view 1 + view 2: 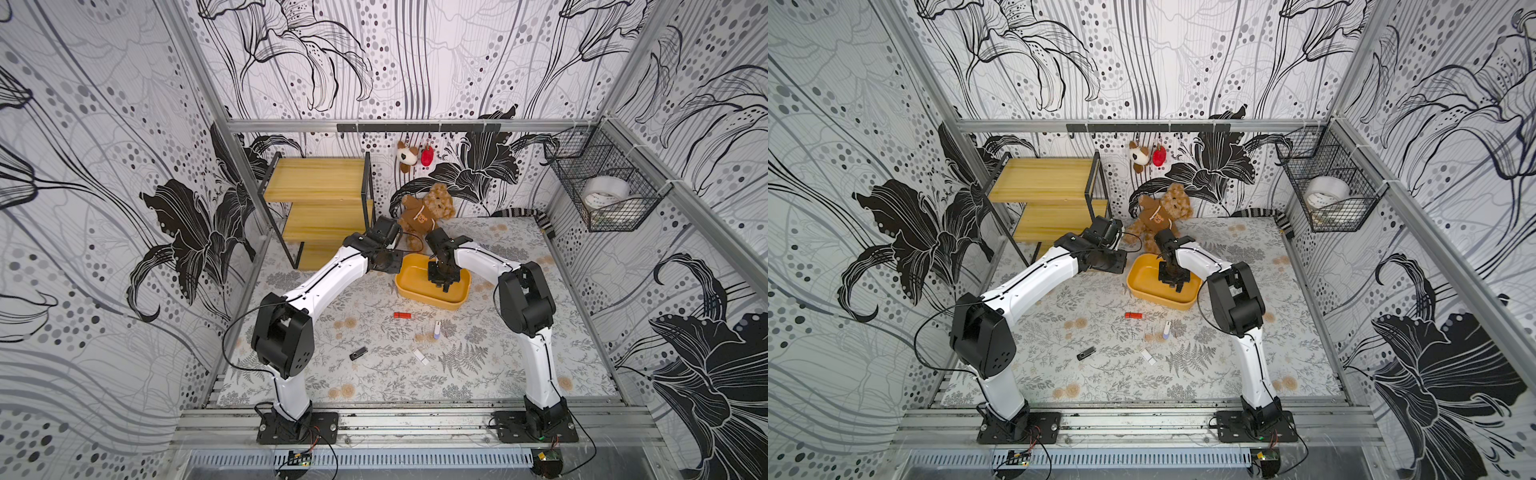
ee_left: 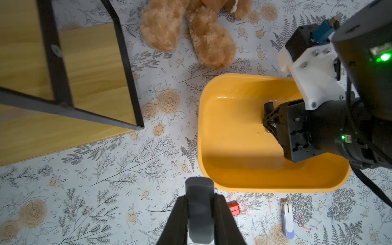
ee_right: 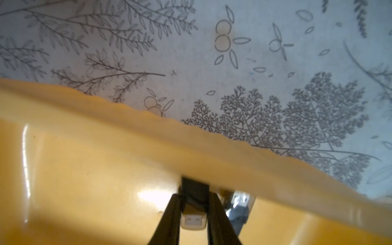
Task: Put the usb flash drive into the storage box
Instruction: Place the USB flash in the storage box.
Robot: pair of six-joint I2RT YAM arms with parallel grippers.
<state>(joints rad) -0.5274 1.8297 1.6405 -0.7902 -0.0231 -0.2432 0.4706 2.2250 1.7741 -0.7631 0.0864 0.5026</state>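
My right gripper needs to let go of the black flash drive [image 2: 268,108] and move back out first, because it is blocking the storage box [image 2: 236,132]. My left gripper will then lower the grey flash drive inside.
The yellow storage box [image 1: 415,293] [image 1: 1144,297] stands mid-table in both top views. My right gripper [image 1: 442,286] [image 3: 194,199] reaches down inside it, shut on a black usb flash drive [image 3: 195,191] with a pale connector end, close to the tub's wall [image 3: 148,123]. A dark shape with a shiny end [image 3: 239,205] shows beside it; I cannot tell whether it is a drive or a reflection. My left gripper [image 2: 199,197] hovers just outside the box's rim [image 2: 233,186], shut on a grey flash drive [image 2: 199,212].
Loose drives lie in front of the box: red [image 1: 402,315], white-and-purple [image 1: 436,329], black [image 1: 358,353], white [image 1: 420,356]. A teddy bear [image 1: 428,212] sits behind the box, a wooden shelf rack [image 1: 320,183] at back left, a wire basket [image 1: 602,187] on the right wall.
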